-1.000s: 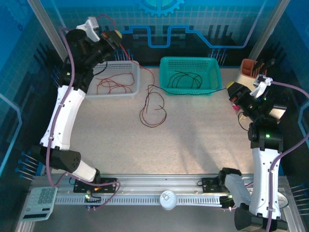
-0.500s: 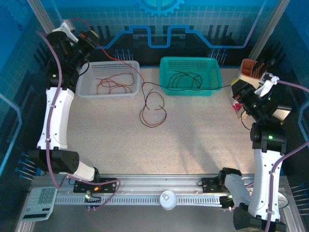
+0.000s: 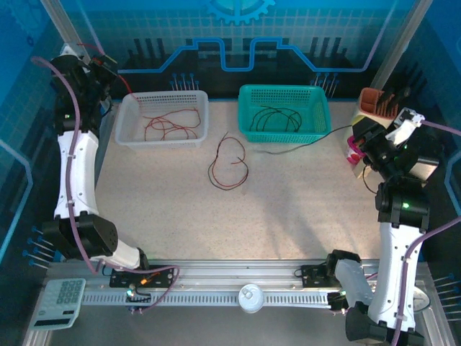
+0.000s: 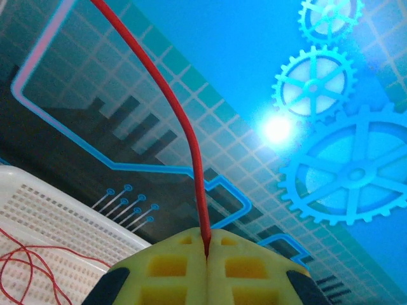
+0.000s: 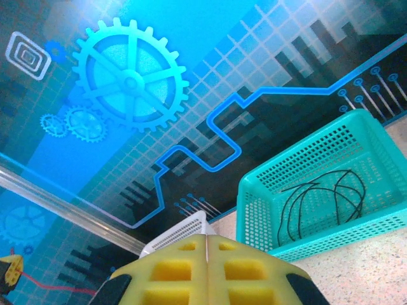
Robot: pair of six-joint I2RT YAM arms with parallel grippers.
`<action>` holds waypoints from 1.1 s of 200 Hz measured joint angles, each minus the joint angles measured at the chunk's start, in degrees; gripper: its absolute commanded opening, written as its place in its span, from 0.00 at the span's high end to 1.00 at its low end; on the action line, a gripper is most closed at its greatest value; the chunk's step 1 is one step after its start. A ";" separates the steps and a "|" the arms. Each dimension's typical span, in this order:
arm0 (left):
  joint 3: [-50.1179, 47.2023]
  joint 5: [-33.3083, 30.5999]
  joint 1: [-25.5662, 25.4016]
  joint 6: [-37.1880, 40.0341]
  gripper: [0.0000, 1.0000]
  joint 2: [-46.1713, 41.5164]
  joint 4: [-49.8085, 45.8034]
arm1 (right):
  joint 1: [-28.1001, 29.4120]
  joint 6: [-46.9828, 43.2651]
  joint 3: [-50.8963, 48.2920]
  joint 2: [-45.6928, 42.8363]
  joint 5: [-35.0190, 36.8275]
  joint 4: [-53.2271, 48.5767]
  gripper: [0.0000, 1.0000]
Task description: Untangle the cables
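Observation:
I should keep moving my left gripper over the white basket (image 3: pixel 162 119) while the held red cable (image 3: pixel 127 85) hangs free of the black cable, and let go there.
My left gripper (image 3: pixel 103 61) is raised at the far left, above and left of the white basket (image 3: pixel 126 119). It is shut on a red cable (image 4: pixel 172 108) that rises from between its yellow pads (image 4: pixel 172 267). More red cables (image 3: pixel 169 124) lie in the white basket. A loose red and black loop (image 3: pixel 229 164) rests on the table between the two baskets. My right gripper (image 3: pixel 355 137) is shut at the far right, and a thin black cable (image 3: pixel 302 142) runs along the table up to it. The teal basket (image 3: pixel 284 89) holds black cables (image 5: pixel 318 197).
A brown holder (image 3: pixel 374 101) stands at the back right, and a pink object (image 3: pixel 353 153) sits by the right gripper. A calculator (image 3: pixel 63 294) and a white round piece (image 3: pixel 251 297) lie on the near rail. Blue printed walls close in the back and sides.
The left arm has swung left and slightly to the front with the red cable. The black strand has slid right, away from the loop, and the right gripper has shifted slightly right.

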 measured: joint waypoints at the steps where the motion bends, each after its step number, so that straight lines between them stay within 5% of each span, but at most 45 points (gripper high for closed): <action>1: 0.00 0.00 0.02 0.00 1.00 0.04 0.04 | -0.04 0.02 0.04 0.04 0.00 -0.02 1.00; 136: -0.42 5.51 0.28 -3.34 1.00 8.59 12.17 | -1.92 1.60 2.80 4.20 -2.89 2.62 1.00; 220: 2.49 7.17 0.26 7.02 1.00 16.33 14.88 | -1.92 6.75 3.67 6.54 -6.64 8.26 1.00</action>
